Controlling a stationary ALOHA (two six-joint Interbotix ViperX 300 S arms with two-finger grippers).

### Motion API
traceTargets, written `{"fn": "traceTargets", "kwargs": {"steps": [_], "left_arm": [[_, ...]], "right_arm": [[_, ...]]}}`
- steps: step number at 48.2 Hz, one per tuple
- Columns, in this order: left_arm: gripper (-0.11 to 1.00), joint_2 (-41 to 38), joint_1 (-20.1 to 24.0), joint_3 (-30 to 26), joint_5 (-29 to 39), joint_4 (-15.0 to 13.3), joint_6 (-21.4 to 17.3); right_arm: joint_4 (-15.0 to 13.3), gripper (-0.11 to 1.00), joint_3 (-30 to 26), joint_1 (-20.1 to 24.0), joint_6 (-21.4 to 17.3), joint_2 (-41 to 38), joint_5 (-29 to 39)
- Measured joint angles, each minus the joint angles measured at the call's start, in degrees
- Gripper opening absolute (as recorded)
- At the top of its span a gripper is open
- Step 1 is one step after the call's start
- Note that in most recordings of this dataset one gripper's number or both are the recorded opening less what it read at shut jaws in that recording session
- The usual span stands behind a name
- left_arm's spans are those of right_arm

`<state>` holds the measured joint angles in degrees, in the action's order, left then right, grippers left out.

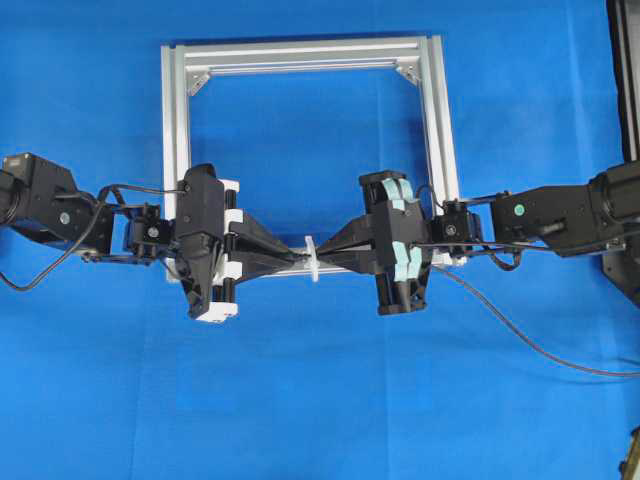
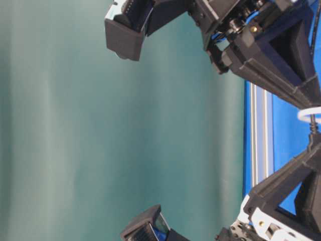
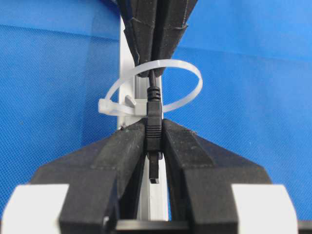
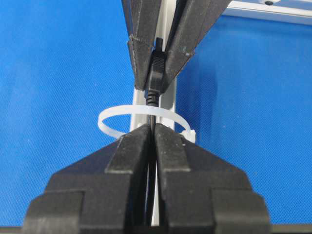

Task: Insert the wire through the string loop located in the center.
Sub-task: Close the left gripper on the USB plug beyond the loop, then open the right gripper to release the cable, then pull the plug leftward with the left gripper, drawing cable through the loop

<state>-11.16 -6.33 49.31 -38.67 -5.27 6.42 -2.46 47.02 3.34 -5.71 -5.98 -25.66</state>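
Both grippers are holding the wire, one on each side of the string loop point(image 1: 313, 258), so next my right gripper lets go before my left gripper pulls the wire through.
The string loop point(image 1: 312, 258) is a white tie standing on the near bar of the silver frame point(image 1: 432, 120). The black wire point(image 1: 540, 350) runs through it. In the left wrist view my left gripper point(image 3: 154, 124) is shut on the wire's dark plug point(image 3: 154, 114) just on my side of the loop point(image 3: 187, 73). In the right wrist view my right gripper point(image 4: 154, 127) is shut on the thin wire point(image 4: 152, 103) on the other side of the loop point(image 4: 114, 113). Both sets of fingertips nearly meet at the loop, left gripper point(image 1: 298, 256) and right gripper point(image 1: 326, 251).
The square aluminium frame lies flat on a blue cloth point(image 1: 320, 400). The wire's slack trails from the right arm toward the right edge. A dark stand point(image 1: 625, 80) rises at the far right.
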Motion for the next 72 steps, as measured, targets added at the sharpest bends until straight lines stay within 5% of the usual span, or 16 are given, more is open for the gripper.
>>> {"fn": "traceTargets", "kwargs": {"steps": [12, 17, 24, 29, 72], "left_arm": [[0.08, 0.0, 0.1, 0.0, 0.1, 0.0, 0.0], [0.08, 0.0, 0.1, 0.0, 0.0, 0.0, 0.0], [0.08, 0.0, 0.1, 0.0, 0.1, 0.0, 0.0], [0.08, 0.0, 0.0, 0.0, 0.0, 0.0, 0.0], [0.08, 1.8, 0.3, 3.1, 0.1, 0.0, 0.0]], "right_arm": [[0.0, 0.08, 0.0, 0.0, -0.1, 0.0, 0.0], [0.1, 0.32, 0.0, 0.0, -0.1, 0.0, 0.0], [0.1, 0.79, 0.0, 0.0, -0.1, 0.0, 0.1], [0.2, 0.97, 0.0, 0.0, -0.1, 0.0, 0.0], [0.2, 0.97, 0.0, 0.0, -0.1, 0.0, 0.0]]}}
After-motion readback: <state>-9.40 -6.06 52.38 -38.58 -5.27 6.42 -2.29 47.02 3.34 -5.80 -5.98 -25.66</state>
